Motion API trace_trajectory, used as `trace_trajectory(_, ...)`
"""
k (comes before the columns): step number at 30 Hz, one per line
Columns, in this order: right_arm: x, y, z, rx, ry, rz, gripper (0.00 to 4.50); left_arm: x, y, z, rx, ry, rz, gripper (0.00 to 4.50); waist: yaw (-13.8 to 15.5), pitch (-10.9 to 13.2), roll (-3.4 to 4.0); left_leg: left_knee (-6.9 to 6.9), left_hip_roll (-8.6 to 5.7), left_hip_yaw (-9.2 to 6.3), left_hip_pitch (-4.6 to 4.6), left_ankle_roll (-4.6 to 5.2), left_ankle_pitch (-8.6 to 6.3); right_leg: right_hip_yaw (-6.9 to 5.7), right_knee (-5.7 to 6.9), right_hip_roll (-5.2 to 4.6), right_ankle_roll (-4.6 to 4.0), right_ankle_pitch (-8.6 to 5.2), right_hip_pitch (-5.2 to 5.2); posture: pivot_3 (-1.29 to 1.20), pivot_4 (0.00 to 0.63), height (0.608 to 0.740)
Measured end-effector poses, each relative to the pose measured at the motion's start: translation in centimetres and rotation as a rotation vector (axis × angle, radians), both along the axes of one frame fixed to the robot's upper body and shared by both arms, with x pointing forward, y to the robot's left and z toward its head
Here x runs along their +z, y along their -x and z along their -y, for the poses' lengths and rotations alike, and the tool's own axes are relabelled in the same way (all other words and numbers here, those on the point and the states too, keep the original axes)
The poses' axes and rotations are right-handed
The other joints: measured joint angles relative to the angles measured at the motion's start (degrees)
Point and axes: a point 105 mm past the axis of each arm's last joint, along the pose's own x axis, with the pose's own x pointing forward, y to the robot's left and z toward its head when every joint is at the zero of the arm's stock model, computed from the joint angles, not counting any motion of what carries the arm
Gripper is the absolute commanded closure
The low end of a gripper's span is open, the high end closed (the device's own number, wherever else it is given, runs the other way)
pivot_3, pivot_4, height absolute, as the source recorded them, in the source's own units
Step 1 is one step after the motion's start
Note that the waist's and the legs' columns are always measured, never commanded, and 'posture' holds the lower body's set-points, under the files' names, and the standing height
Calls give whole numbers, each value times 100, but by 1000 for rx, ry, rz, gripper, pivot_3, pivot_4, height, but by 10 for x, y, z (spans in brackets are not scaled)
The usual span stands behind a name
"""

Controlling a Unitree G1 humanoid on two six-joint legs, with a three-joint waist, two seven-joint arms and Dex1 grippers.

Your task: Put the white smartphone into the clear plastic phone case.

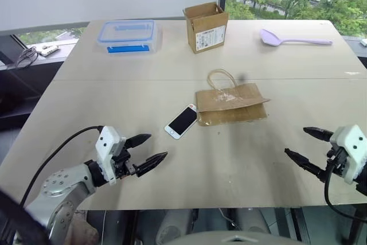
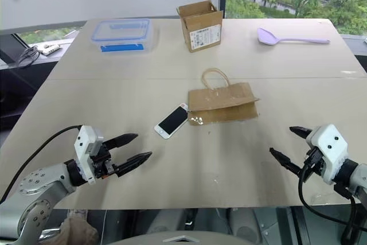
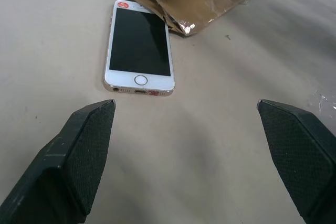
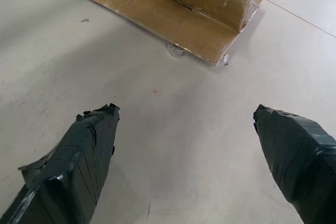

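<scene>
The brown paper bag (image 1: 230, 104) is spread wide and the clear plastic phone case is out of view, so I should expect the case hidden (image 1: 241, 106) under the bag.
The white smartphone (image 1: 181, 121) lies flat on the table with its black screen up, its far end touching the left edge of a flattened brown paper bag (image 1: 232, 104). Glossy see-through plastic (image 3: 184, 23) shows along the bag's near edge; I cannot tell whether it is the clear plastic phone case. My left gripper (image 1: 156, 146) hovers open near the table's front left, pointing at the phone a short way ahead of it. My right gripper (image 1: 295, 141) is open at the front right, aimed toward the bag, with nothing between its fingers.
At the back stand a clear food box with a blue-rimmed lid (image 1: 127, 35), an open cardboard box (image 1: 206, 26) and a lilac spoon (image 1: 292, 39). The table's front edge (image 1: 229, 205) runs a little nearer to me than both grippers.
</scene>
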Motion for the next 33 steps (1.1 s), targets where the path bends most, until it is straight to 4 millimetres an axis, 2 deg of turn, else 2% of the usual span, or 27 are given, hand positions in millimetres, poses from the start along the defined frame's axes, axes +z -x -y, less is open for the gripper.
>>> trace_trajectory(2, 0, 0, 0, -1, 0, 3, 0, 0, -1, 0, 0, 0, 3, 28, 0, 0, 0, 0, 0, 0, -1, 1, 0, 0, -3, 0, 0, 0, 0, 0, 150, 740)
trace_trajectory(3, 2, -2, -3, 1, -9, 13, 0, 4, -12, 3, 2, 9, 28, 28, 19, 1, 1, 2, -1, -2, -1, 1, 0, -4, -3, 0, 1, 0, 2, 0, 150, 740)
trace_trajectory(4, 7, -5, -16, 44, -26, 40, 0, 15, -26, 9, 5, 10, 85, 28, 35, 4, 4, 11, -1, -11, -10, 1, 0, -17, -2, 1, 3, 0, 0, 0, 150, 740)
trace_trajectory(6, 19, -2, -40, 140, -53, 80, 0, 28, -41, 19, -12, -34, 164, 28, 30, 3, 4, 15, -1, -16, -9, 0, 0, -21, 1, 3, 3, 2, 3, 0, 150, 740)
trace_trajectory(9, 24, 5, -60, 229, -85, 73, 0, 36, -53, 36, -65, -105, 223, 28, 20, 3, 2, 15, -4, -14, -14, 2, 1, -21, -5, 6, -12, 20, 2, 0, 150, 740)
trace_trajectory(16, 10, 17, -59, 235, -93, -8, 0, 35, -80, 74, -265, -262, 310, 28, 34, 3, 3, 6, -12, -15, -27, 4, -1, -54, -39, 18, 5, 29, 2, 0, 150, 740)
trace_trajectory(20, 8, 20, -56, 215, -80, -5, 0, 24, -91, 89, -341, -302, 341, 28, -7, 3, 4, 3, -11, -10, -25, 5, -2, -46, -43, 13, 6, 30, 1, 0, 150, 740)
trace_trajectory(22, 9, 22, -57, 201, -74, 6, 0, 19, -99, 99, -372, -313, 364, 419, 10, 3, 4, 4, -12, -18, -27, 5, -1, -56, -42, 16, 6, 30, 2, 0, 150, 740)
trace_trajectory(24, 12, 23, -60, 195, -73, 24, 0, 16, -104, 107, -399, -315, 383, 1181, 11, 3, 3, 4, -12, -24, -27, 5, -1, -61, -42, 14, 6, 30, 3, 0, 150, 740)
trace_trajectory(29, 18, 23, -64, 173, -67, 66, 0, 10, -110, 119, -439, -297, 398, 3705, -3, 3, 3, 6, -12, -24, -28, 5, -1, -60, -41, 16, 7, 31, 2, 0, 150, 740)
trace_trajectory(31, 20, 22, -65, 166, -64, 76, 0, 12, -114, 121, -445, -302, 417, 4463, 2, 2, 3, 7, -13, -26, -27, 5, -1, -63, -41, 18, 8, 31, 4, 0, 150, 740)
trace_trajectory(33, 23, 20, -66, 159, -65, 88, 0, 13, -116, 123, -448, -303, 436, 4463, 0, 2, 3, 11, -14, -26, -28, 6, -1, -64, -41, 18, 8, 31, 5, 0, 150, 740)
